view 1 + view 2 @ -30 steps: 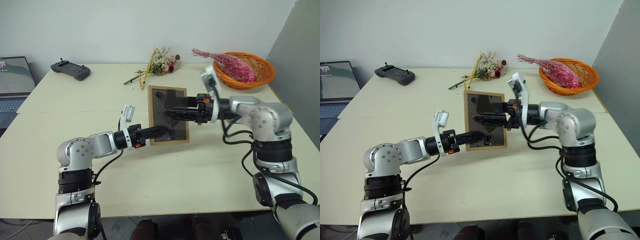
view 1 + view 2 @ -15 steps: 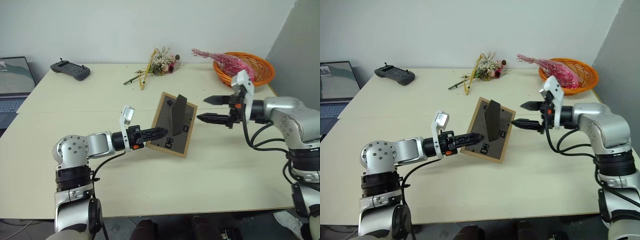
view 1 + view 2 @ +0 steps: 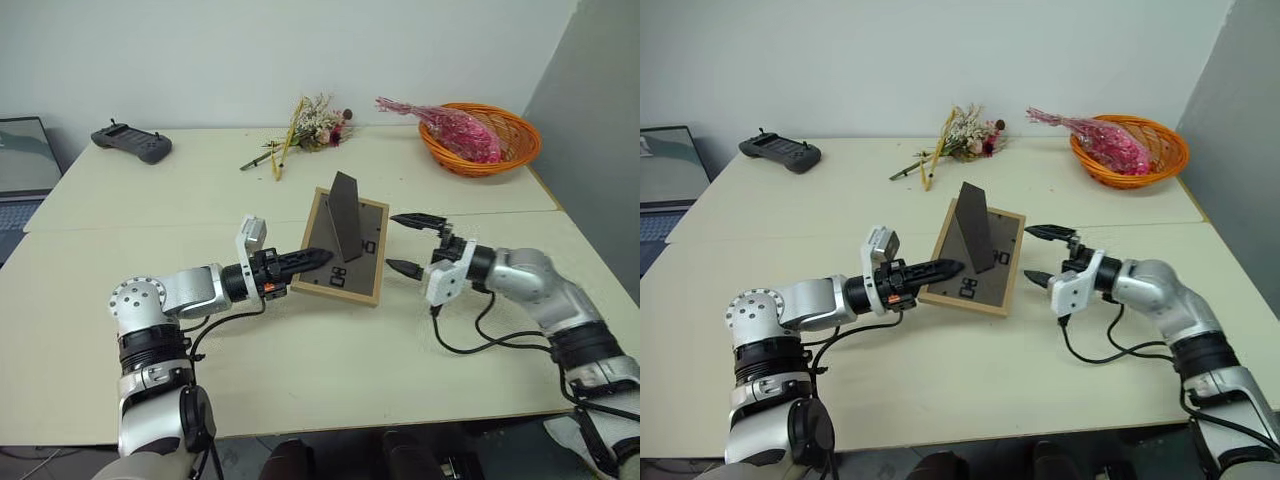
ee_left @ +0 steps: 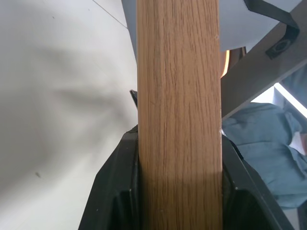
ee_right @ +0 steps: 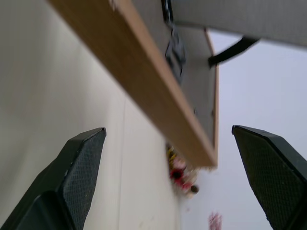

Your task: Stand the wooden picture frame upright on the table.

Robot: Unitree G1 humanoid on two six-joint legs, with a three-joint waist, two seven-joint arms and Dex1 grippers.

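Observation:
The robot's left gripper is holding the picture frame with its dark back panel (image 3: pixel 371 228) facing up, so next the right gripper grabs the opposite edge (image 3: pixel 382 255) of the frame and turns the frame upright.
The wooden picture frame (image 3: pixel 366 262) is tilted over the table (image 3: pixel 300 350), dark back panel facing up. Its triangular stand (image 3: pixel 345 212) is folded out and sticks upward. My left gripper (image 3: pixel 316 257) is shut on the frame's left edge; in the left wrist view the light wood edge (image 4: pixel 178 120) sits clamped between the black fingers (image 4: pixel 112 191). My right gripper (image 3: pixel 405 243) is open just right of the frame, a small gap away from it. In the right wrist view the frame's edge (image 5: pixel 144 91) runs ahead of the spread fingers (image 5: pixel 79 167).
An orange basket (image 3: pixel 520 150) holding pink dried flowers (image 3: pixel 450 125) stands at the back right. A dried bouquet (image 3: pixel 310 125) lies at the back centre and a black controller (image 3: pixel 130 142) at the back left. A laptop (image 3: pixel 20 165) is at the left edge.
The right gripper has let go of the stand and pulled back to the right and lower. The stand now juts up, and the left gripper has rolled the frame into a tilt.

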